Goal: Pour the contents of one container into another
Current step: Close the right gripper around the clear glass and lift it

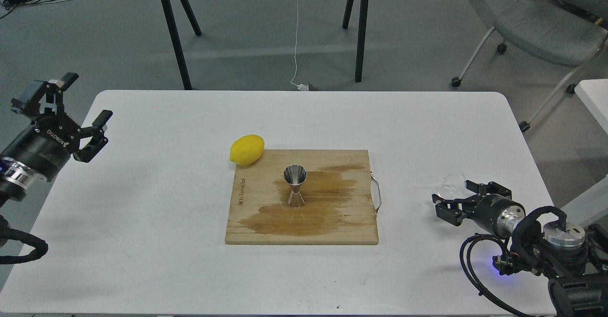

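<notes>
The steel jigger has a dark wet stain (310, 211) around it, so I expect some liquid from the clear glass tumbler (453, 185) to spill on the board when I pour.
The clear glass tumbler (452, 183) stands on the white table (156, 203) at the right. My right gripper (454, 197) lies low beside it, open, with the fingers reaching around the glass's near side; contact cannot be told. The steel jigger (295, 186) stands upright in the middle of the wooden cutting board (256, 231), well left of the glass. My left gripper (88, 99) hovers open over the table's left edge, holding nothing.
A dark wet stain spreads across the board around the jigger. A yellow lemon (247, 149) rests at the board's far left corner. A metal handle (377, 193) sticks out of the board's right side. Beyond the table are black table legs and a grey chair (536, 27).
</notes>
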Robot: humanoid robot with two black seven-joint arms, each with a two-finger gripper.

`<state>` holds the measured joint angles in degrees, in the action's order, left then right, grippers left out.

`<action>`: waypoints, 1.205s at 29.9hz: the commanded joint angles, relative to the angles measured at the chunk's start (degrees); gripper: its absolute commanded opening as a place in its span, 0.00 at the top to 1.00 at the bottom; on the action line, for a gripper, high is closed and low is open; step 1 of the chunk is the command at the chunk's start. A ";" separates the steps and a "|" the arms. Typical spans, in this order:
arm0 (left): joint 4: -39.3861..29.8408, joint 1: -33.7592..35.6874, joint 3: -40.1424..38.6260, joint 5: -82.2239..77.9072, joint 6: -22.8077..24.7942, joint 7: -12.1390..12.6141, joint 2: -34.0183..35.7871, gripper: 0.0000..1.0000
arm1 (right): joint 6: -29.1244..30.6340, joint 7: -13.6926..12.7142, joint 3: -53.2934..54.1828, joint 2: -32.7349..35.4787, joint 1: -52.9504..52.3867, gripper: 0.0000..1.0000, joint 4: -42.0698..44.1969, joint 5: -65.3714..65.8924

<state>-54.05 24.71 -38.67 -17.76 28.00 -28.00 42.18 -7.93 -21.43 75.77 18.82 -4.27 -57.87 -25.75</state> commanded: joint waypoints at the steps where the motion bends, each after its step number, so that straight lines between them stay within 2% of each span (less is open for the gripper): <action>1: 0.00 -0.01 0.09 0.00 0.00 0.00 -0.08 0.01 | 0.02 0.78 -0.01 -0.54 -0.30 0.03 0.65 0.08; 11: 0.44 -0.10 0.09 0.00 0.00 0.00 -0.16 0.01 | 0.11 0.95 -0.01 -0.54 -0.91 0.12 0.65 0.17; 20: 0.44 -0.19 0.09 0.00 0.00 0.00 -0.16 0.01 | 0.20 0.95 -2.11 -0.54 -1.09 0.45 0.65 0.87; 23: 0.44 -0.19 0.09 0.00 0.00 0.00 -0.16 0.01 | 0.55 1.04 -2.38 -0.46 -1.09 0.50 0.65 0.96; 29: 0.70 -0.19 0.09 0.00 0.00 0.00 -0.16 0.01 | 0.99 1.04 -2.38 -0.46 -1.00 0.56 0.65 1.05; 36: 0.79 -0.28 0.09 0.00 0.00 0.00 -0.16 0.01 | 1.16 1.04 -2.47 -0.54 -0.82 0.56 0.21 3.07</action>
<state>-53.35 24.51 -38.58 -17.75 28.00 -28.00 42.01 -6.90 -20.44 73.31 18.36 -5.20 -57.26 -23.11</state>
